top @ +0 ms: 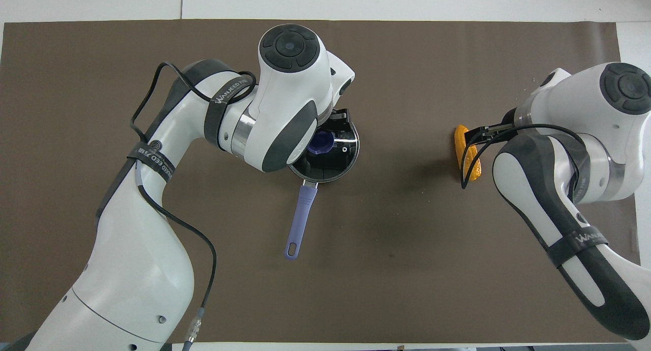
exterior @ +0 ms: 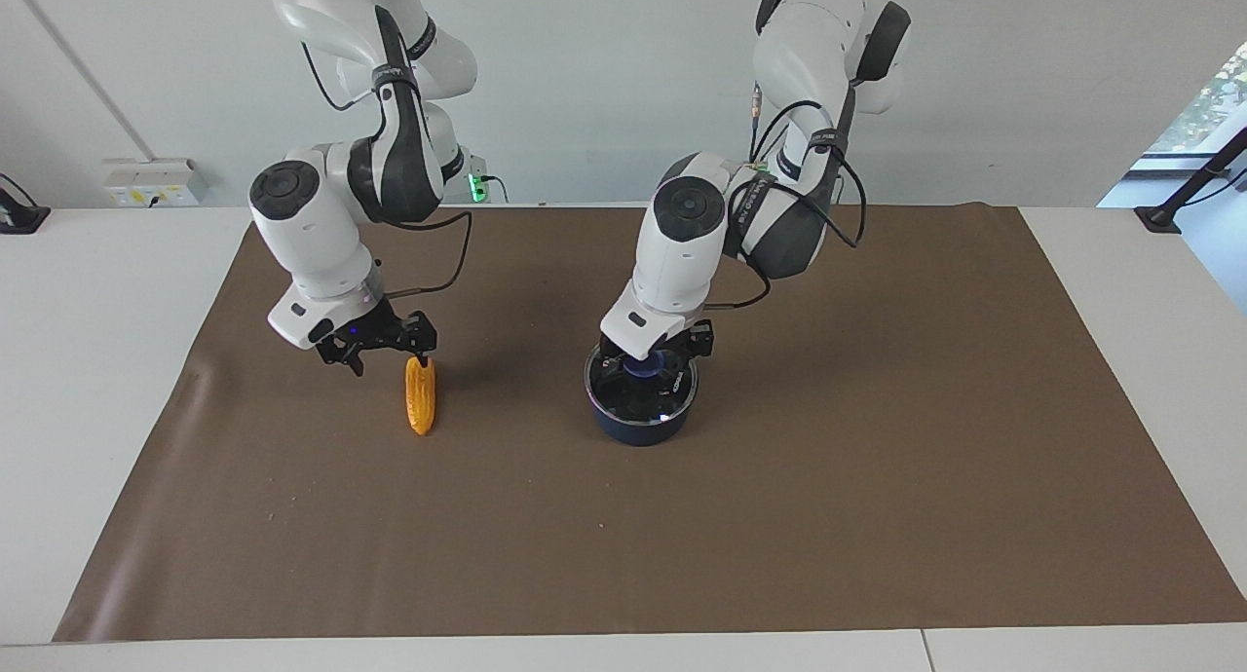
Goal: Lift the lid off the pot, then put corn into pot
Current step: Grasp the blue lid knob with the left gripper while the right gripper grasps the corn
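My gripper will lower the corn [top: 460,143] in, and I expect it to lie flat inside, since it looks shorter than the pot's round rim [top: 350,168] is wide.
The dark blue pot [exterior: 638,429] stands mid-mat, its long handle [top: 300,213] pointing toward the robots. The glass lid [exterior: 672,399] sits on it, and its blue knob [exterior: 647,366] shows under my left gripper [exterior: 651,358], which is down at the knob. In the overhead view the left wrist covers much of the lid [top: 351,155]. The orange-yellow corn [exterior: 421,399] lies on the mat toward the right arm's end. My right gripper [exterior: 385,353] is open and hovering above the corn. The corn also shows in the overhead view [top: 464,147].
A brown mat [exterior: 877,516] covers most of the white table [exterior: 88,360]. Nothing else lies on the mat. A power socket box [exterior: 151,180] sits by the wall at the right arm's end.
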`<state>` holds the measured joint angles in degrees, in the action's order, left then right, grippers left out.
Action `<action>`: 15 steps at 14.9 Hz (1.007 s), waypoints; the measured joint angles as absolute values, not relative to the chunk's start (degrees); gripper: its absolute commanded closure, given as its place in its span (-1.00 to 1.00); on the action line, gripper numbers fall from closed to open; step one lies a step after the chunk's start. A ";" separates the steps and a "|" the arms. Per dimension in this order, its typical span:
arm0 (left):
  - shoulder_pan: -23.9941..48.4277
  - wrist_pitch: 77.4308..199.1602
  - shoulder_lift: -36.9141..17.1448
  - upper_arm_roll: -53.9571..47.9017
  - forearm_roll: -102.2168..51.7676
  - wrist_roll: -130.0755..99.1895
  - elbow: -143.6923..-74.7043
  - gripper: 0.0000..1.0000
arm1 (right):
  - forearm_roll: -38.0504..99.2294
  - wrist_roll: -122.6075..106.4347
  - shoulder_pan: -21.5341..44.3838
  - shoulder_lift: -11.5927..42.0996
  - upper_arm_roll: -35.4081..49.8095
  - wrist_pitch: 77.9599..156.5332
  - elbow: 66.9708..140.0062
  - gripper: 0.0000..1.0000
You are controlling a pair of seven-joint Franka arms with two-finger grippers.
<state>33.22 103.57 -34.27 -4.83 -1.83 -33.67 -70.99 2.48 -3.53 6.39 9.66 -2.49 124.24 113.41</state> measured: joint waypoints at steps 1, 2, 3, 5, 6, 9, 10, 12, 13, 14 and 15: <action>33.42 103.86 -34.51 -4.83 -1.78 -33.67 -71.01 -0.99 | 3.17 -3.53 6.40 10.13 -2.49 124.81 113.81 -0.81; 33.53 103.96 -34.60 -4.84 -1.78 -33.67 -71.01 -0.98 | 3.88 -3.53 6.44 10.56 -2.47 125.46 114.15 -0.69; 33.58 104.01 -34.60 -4.84 -1.78 -33.67 -71.00 -0.97 | 4.24 -3.53 6.63 11.00 -2.42 125.82 114.45 -0.62; 33.76 104.04 -34.60 -4.85 -1.78 -33.67 -71.00 -0.96 | 4.41 -3.53 7.15 12.48 -2.36 127.39 115.60 -0.60; 33.90 104.04 -34.60 -4.85 -1.78 -33.67 -71.00 -0.90 | 4.41 -3.53 7.33 13.48 -2.31 128.59 116.07 -0.60; 34.18 104.01 -34.60 -4.85 -1.78 -33.68 -71.00 -0.84 | 4.41 -3.54 7.84 15.82 -2.27 129.59 116.31 -0.59; 34.20 104.00 -34.60 -4.85 -1.78 -33.68 -71.00 -0.84 | 4.41 -3.57 7.88 16.02 -2.27 129.59 116.31 -0.48; 34.20 103.98 -34.60 -4.85 -1.78 -33.68 -71.02 -0.84 | 4.42 -3.60 7.88 16.03 -2.27 129.59 116.32 -0.45; 34.20 103.97 -34.60 -4.84 -1.77 -33.68 -71.07 -0.84 | 4.42 -3.61 7.88 16.03 -2.27 129.59 116.35 -0.38; 34.20 103.96 -34.60 -4.83 -1.77 -33.68 -71.22 -0.84 | 4.42 -3.65 7.88 16.03 -2.27 129.59 116.38 -0.32; 34.21 103.96 -34.60 -4.83 -1.77 -33.68 -71.42 -0.84 | 4.42 -3.66 7.88 16.03 -2.27 129.59 116.44 -0.28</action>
